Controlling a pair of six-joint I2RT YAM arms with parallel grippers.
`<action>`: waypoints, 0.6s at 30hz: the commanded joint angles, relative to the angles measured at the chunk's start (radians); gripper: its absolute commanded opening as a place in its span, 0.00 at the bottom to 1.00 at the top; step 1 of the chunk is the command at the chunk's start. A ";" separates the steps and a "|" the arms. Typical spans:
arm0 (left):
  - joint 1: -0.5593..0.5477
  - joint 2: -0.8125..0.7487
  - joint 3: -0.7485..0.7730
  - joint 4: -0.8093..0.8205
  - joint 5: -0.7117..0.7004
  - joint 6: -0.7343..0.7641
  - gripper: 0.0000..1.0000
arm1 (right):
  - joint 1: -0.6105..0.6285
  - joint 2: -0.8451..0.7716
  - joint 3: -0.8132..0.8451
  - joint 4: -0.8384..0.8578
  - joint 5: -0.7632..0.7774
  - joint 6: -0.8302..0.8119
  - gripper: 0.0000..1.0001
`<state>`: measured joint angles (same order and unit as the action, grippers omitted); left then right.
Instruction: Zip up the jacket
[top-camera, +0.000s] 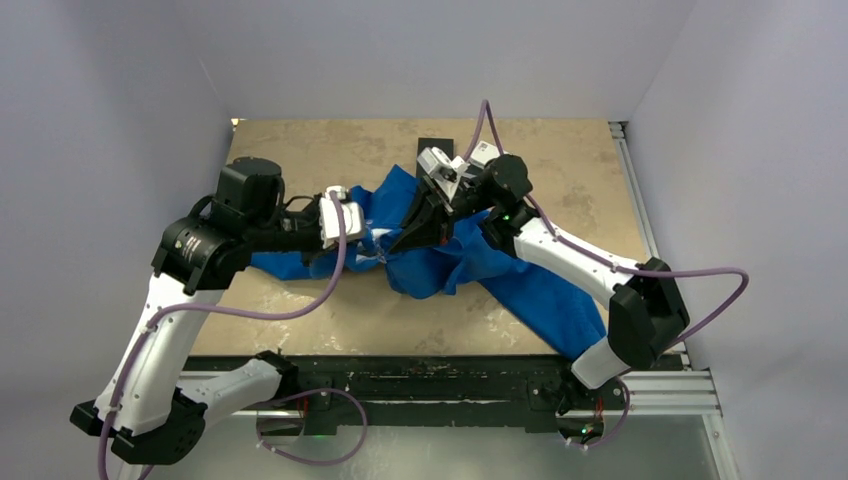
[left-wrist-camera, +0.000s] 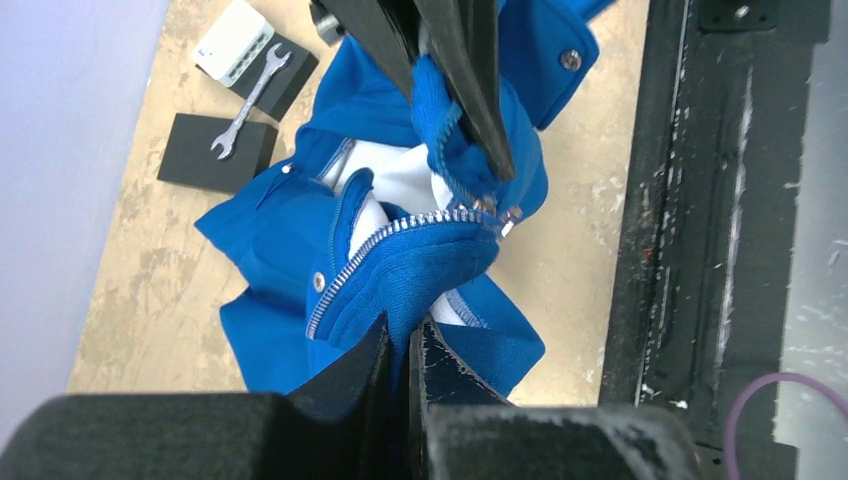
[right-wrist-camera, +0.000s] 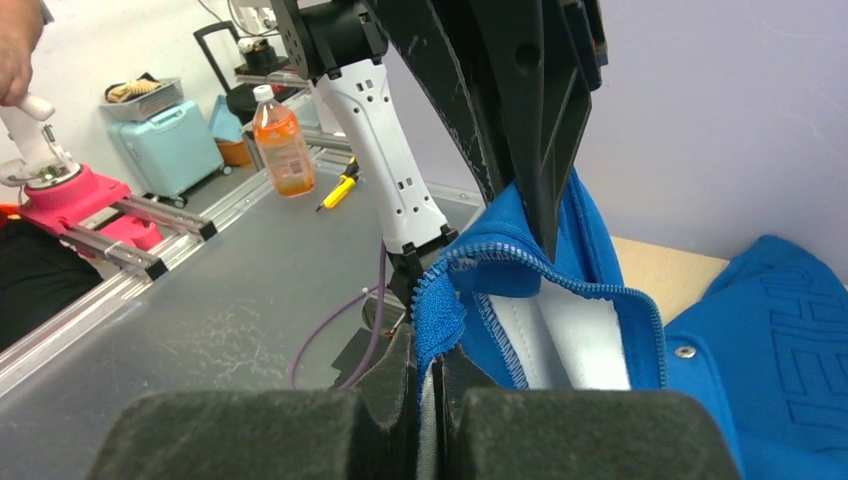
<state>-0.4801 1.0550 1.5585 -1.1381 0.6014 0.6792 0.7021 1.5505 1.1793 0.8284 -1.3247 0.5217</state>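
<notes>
The jacket lies bunched (top-camera: 436, 272) under the zipper, so next my right gripper pulls its front edge (left-wrist-camera: 432, 108) away and straightens out the fabric before it brings the zipper ends together.
The blue jacket (top-camera: 540, 290) lies crumpled in the middle of the table, one sleeve trailing to the near right. Its front stands partly open and shows white lining (left-wrist-camera: 405, 180). My left gripper (left-wrist-camera: 408, 345) is shut on a fold of the jacket (left-wrist-camera: 270, 210) right beside the silvery zipper (left-wrist-camera: 395, 238). My right gripper (right-wrist-camera: 430, 365) is shut on the other front edge of the jacket (right-wrist-camera: 780, 340), just under the zipper teeth (right-wrist-camera: 560, 262). The two grippers' tips are a short gap apart with fabric between them, left gripper (top-camera: 378, 238) and right gripper (top-camera: 408, 243). The right fingers (left-wrist-camera: 460, 80) reach down to the slider (left-wrist-camera: 505, 217).
A wrench (left-wrist-camera: 250, 100) lies across two black blocks (left-wrist-camera: 215, 150) next to a white box (left-wrist-camera: 235, 40) at the table's far side. A black rail (left-wrist-camera: 700, 200) runs along the near edge. Off the table stand an orange bottle (right-wrist-camera: 283, 140) and a pale blue case (right-wrist-camera: 170, 145).
</notes>
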 joint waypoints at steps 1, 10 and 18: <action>0.001 -0.104 -0.093 0.058 -0.058 0.081 0.00 | 0.006 -0.062 0.009 0.006 -0.038 -0.029 0.00; 0.001 -0.103 -0.120 0.198 0.033 0.057 0.00 | 0.005 -0.121 -0.097 0.131 -0.143 0.025 0.00; -0.003 -0.067 -0.113 0.316 0.060 0.031 0.00 | -0.017 -0.035 -0.116 0.624 -0.150 0.364 0.00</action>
<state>-0.4801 0.9905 1.4174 -0.9283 0.6212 0.7200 0.6987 1.4799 1.0599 1.0973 -1.4620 0.6552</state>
